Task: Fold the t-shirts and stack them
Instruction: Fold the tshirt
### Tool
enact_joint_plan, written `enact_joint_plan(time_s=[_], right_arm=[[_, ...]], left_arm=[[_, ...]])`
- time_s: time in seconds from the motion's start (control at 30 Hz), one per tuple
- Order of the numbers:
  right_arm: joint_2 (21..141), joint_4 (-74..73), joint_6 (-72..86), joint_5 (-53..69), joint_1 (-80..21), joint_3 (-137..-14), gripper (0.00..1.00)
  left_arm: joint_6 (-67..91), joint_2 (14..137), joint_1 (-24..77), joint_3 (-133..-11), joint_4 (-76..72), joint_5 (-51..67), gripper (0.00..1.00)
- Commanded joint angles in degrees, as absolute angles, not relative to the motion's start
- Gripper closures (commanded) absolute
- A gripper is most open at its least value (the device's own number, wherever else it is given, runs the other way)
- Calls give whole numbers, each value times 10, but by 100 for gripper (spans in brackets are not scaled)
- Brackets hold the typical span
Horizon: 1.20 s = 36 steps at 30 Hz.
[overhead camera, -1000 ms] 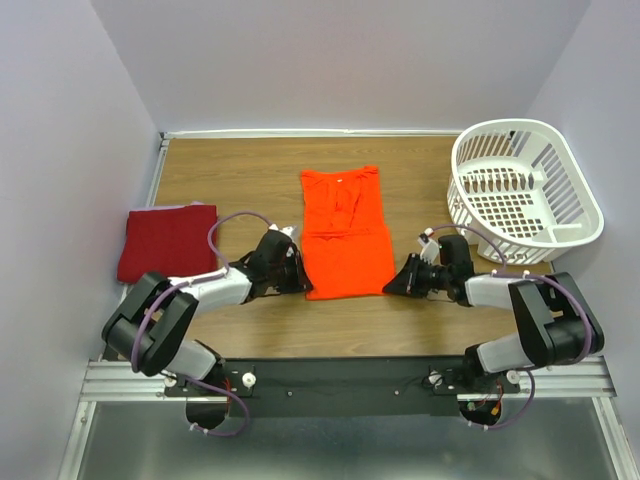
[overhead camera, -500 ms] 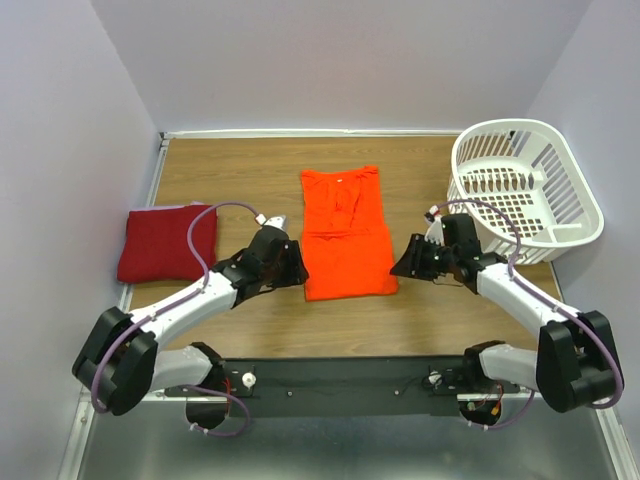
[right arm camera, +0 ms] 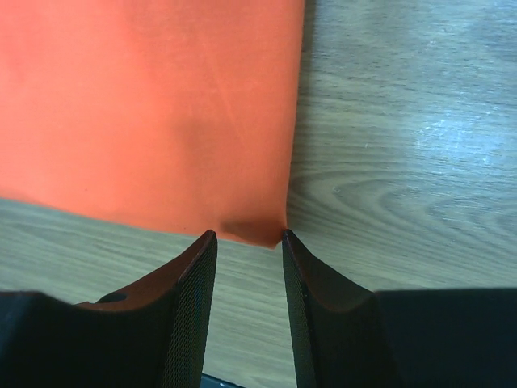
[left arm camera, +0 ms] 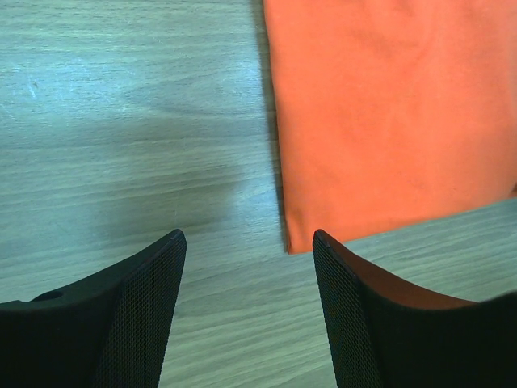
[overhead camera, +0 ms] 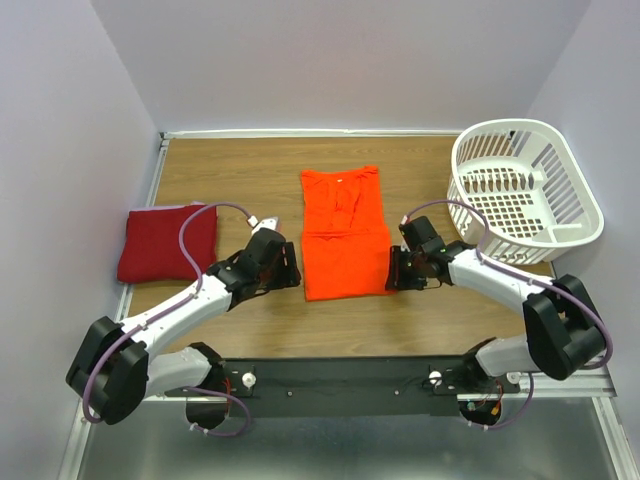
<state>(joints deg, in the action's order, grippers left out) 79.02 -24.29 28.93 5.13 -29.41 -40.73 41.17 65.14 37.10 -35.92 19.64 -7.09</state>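
Observation:
Next, I move my left gripper in over the t-shirt's near edge (overhead camera: 323, 297) before I close it, since its open fingers barely reach the orange t-shirt's near corner (overhead camera: 309, 298).
The bright orange-red t-shirt (overhead camera: 345, 235) lies flat mid-table, folded into a narrow strip with its neck at the far end. The dark crimson t-shirt (overhead camera: 167, 243) rests folded at the left edge. My left gripper (overhead camera: 293, 274) is open and low over the wood. The orange shirt's near left corner (left arm camera: 292, 239) lies just ahead of its right finger (left arm camera: 339, 283). My right gripper (overhead camera: 392, 272) is open, narrower, and the shirt's near right corner (right arm camera: 266, 234) sits right at the gap between its tips. Neither gripper holds cloth.
A white lattice laundry basket (overhead camera: 525, 190) stands at the far right, just behind the right arm. Bare wood (left arm camera: 121, 121) shows between the two shirts. Walls enclose the table on the left, back and right.
Both grippers have opened. Both arms have moved only a little, and the right gripper is still at the orange shirt's near right corner.

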Motion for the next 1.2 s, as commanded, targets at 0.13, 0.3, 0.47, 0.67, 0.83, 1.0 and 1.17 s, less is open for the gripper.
enact_joint_plan(time_s=[0.13, 0.3, 0.47, 0.67, 0.83, 1.0, 1.17], right_arm=[[823, -275, 313, -32, -316, -433, 55], [845, -279, 318, -48, -327, -438, 55], [871, -281, 324, -65, -340, -437, 59], [903, -299, 344, -76, -356, -422, 73], [912, -318, 349, -86, -371, -413, 96], [906, -320, 346, -91, -388, -422, 100], [911, -320, 346, -98, -409, -432, 99]], left_arm=[[403, 653, 385, -353, 184, -76, 28], [404, 664, 396, -356, 180, -79, 28], [409, 678, 409, -359, 178, -80, 28], [422, 686, 432, -363, 182, -85, 28], [430, 693, 442, -367, 187, -90, 28], [438, 719, 458, -380, 193, -88, 29], [450, 757, 470, -401, 213, -99, 37]])
